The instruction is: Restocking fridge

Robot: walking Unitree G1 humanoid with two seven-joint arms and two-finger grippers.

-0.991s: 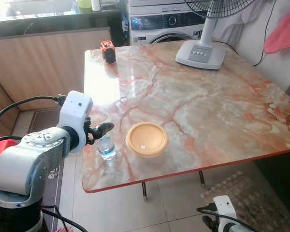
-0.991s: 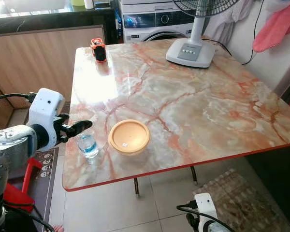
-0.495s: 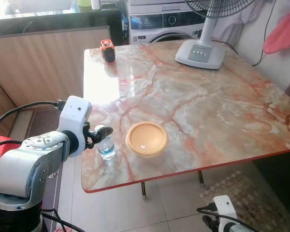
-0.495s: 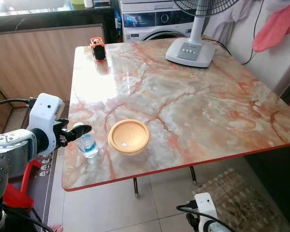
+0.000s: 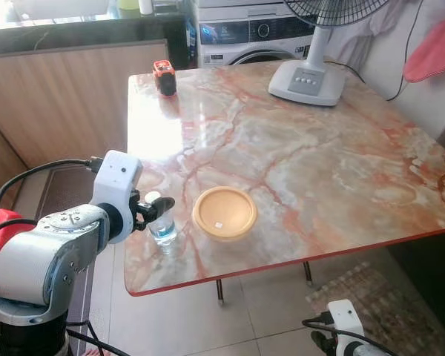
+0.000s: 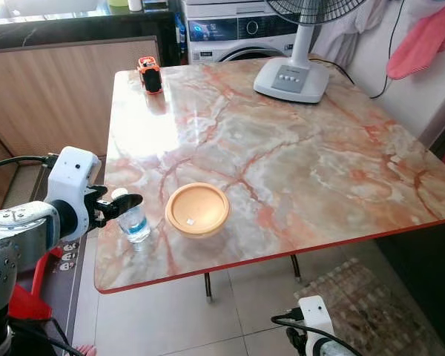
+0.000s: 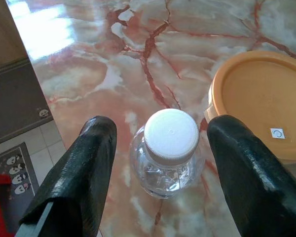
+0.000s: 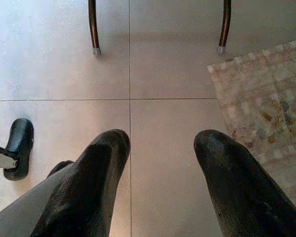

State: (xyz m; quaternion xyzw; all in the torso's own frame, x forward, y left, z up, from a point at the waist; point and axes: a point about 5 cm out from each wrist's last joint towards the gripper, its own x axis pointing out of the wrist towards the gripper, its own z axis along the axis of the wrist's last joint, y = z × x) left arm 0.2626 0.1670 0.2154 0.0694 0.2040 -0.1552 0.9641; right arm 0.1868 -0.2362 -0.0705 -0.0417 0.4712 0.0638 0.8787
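Note:
The water bottle will hang below and come along in one piece when I lift the white cap, because the cap sits straight and tight on the bottle's neck.
A small clear water bottle with a white cap stands upright near the front left corner of the marble table. My left gripper is open, its two black fingers on either side of the cap without touching it. In the left eye view the left gripper sits just above the bottle. An orange lidded round container lies flat on the table beside the bottle. My right gripper hangs open low over the tiled floor.
A white fan base stands at the table's far side. A small orange and black object sits at the far left corner. A washing machine and wooden counter are behind. A patterned rug and table legs are on the floor.
My left gripper has come down slightly, so the bottle's cap now sits between its open fingers. The bottle and the container have not moved.

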